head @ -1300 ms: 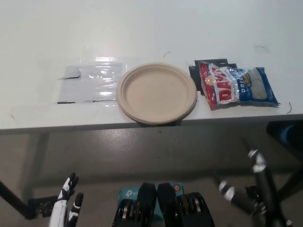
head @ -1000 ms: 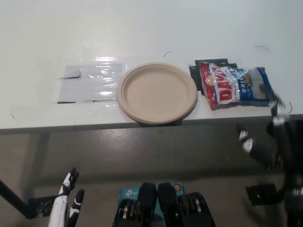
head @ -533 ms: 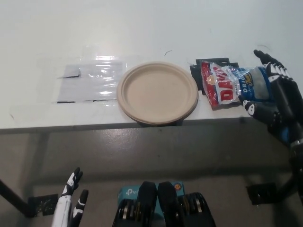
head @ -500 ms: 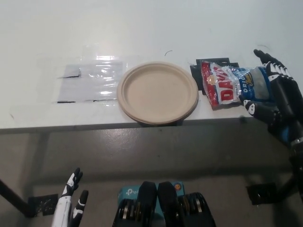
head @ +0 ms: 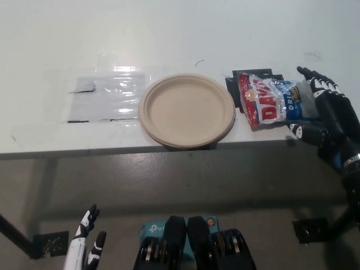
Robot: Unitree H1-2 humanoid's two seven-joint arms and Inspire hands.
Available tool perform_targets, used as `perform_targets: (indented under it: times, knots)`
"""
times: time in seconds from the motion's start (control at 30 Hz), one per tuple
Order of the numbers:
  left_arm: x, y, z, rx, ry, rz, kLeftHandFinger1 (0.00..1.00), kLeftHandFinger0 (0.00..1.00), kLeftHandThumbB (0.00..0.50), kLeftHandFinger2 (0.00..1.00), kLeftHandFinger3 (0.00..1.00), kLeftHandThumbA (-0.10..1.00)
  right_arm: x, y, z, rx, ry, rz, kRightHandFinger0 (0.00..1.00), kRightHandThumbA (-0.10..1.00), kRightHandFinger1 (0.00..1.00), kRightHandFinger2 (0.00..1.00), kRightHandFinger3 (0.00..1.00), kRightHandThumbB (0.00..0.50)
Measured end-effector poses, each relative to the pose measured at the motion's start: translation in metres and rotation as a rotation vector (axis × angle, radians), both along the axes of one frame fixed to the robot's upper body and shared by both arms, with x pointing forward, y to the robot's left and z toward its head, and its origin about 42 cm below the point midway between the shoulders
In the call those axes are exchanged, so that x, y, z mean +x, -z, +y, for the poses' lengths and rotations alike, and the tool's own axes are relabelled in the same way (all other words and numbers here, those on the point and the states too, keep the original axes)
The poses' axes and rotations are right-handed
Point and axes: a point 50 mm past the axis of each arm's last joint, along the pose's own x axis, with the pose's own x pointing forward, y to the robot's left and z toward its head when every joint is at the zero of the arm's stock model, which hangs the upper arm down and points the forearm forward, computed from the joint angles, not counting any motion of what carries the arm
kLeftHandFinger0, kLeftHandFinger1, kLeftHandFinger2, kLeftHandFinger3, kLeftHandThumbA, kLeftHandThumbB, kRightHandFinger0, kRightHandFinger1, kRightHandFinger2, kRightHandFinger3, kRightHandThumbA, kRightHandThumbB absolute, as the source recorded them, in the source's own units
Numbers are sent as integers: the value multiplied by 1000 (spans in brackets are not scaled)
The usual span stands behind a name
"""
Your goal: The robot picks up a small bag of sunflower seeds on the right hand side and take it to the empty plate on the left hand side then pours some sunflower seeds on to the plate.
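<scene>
I expect sunflower seeds to spill from the bag's red end [head: 248, 101] when I tip the small bag [head: 277, 101] over the plate, because that end faces the plate.
A small bag of sunflower seeds [head: 273, 101], red, white and blue, lies flat on the white table [head: 169, 39] to the right of an empty tan paper plate [head: 187, 109]. My black right hand [head: 324, 121] hovers at the bag's right end with its fingers spread, covering that end; it is open and holds nothing. The white left hand [head: 84, 250] rests low at the bottom left, below the table edge, fingers apart.
A clear plastic sheet [head: 107, 98] lies on the table left of the plate. Black tape marks [head: 232, 84] show under the bag's left end. The table's front edge runs just below the plate, with grey floor beneath.
My right hand has moved forward from below the table edge to the right end of the bag. The left hand has barely moved.
</scene>
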Motion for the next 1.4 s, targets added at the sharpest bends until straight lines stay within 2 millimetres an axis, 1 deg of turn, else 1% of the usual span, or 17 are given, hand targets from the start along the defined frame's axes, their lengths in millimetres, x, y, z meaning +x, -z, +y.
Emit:
perform_targets:
  times: [0.03,0.1,0.2,0.23,0.3,0.4,0.43,0.5,0.57,0.6,0.83,0.87,0.9,0.93,1.03,1.13,1.4]
  knots:
    - [0,0,0,0,0,0,1000,1000,101,1000,1000,1000,0,0,0,-1,1,3,1000,772,1000,1000,1000,373]
    - [0,0,0,0,0,0,1000,1000,109,1000,1000,1000,1,1,-1,-3,4,12,1000,779,1000,1000,1000,372]
    - [0,0,0,0,0,0,1000,1000,105,1000,1000,1000,1,2,-3,-5,14,23,1000,788,1000,1000,1000,369]
    - [0,0,0,0,0,0,1000,1000,107,1000,1000,1000,2,2,-3,-6,14,24,1000,774,1000,1000,1000,361]
    - [0,0,0,0,0,0,1000,1000,102,1000,1000,1000,3,3,-4,-9,19,33,1000,761,1000,1000,1000,364]
    - [0,0,0,2,0,0,1000,1000,107,1000,1000,1000,7,2,-4,-13,21,43,1000,767,1000,1000,1000,366]
    - [0,0,0,2,0,-1,1000,1000,107,1000,1000,1000,11,0,-4,-17,23,49,1000,768,1000,1000,1000,367]
    - [0,0,0,3,0,-1,1000,1000,103,1000,1000,1000,15,-2,-5,-20,25,51,1000,775,1000,1000,1000,381]
    - [0,0,0,3,0,-1,1000,1000,93,1000,1000,1000,19,-2,-5,-25,29,57,1000,806,1000,1000,1000,402]
    - [0,0,0,3,0,-1,1000,1000,88,1000,1000,1000,21,-2,-5,-28,31,62,1000,807,1000,1000,1000,404]
    - [0,-1,0,4,1,-1,1000,1000,85,1000,1000,1000,29,13,-9,-66,49,123,1000,783,1000,1000,1000,419]
    - [1,-1,0,4,1,-1,1000,1000,76,1000,1000,1000,30,14,-9,-69,49,125,1000,781,1000,1000,1000,421]
    - [1,-1,1,5,1,-2,1000,1000,81,1000,1000,1000,31,15,-9,-75,50,128,1000,780,1000,1000,1000,424]
    - [1,-1,1,5,1,-1,1000,1000,73,1000,1000,1000,31,15,-8,-78,49,130,1000,772,1000,1000,1000,432]
    - [0,-1,1,8,2,-1,1000,1000,75,1000,1000,1000,34,12,-6,-87,46,127,1000,762,1000,1000,1000,445]
    - [1,-1,1,8,2,-2,1000,1000,78,1000,1000,1000,36,9,-4,-92,43,120,1000,746,1000,1000,1000,442]
    - [1,-2,2,15,3,-5,1000,1000,87,1000,1000,1000,42,6,-1,-112,45,125,1000,787,1000,1000,1000,443]
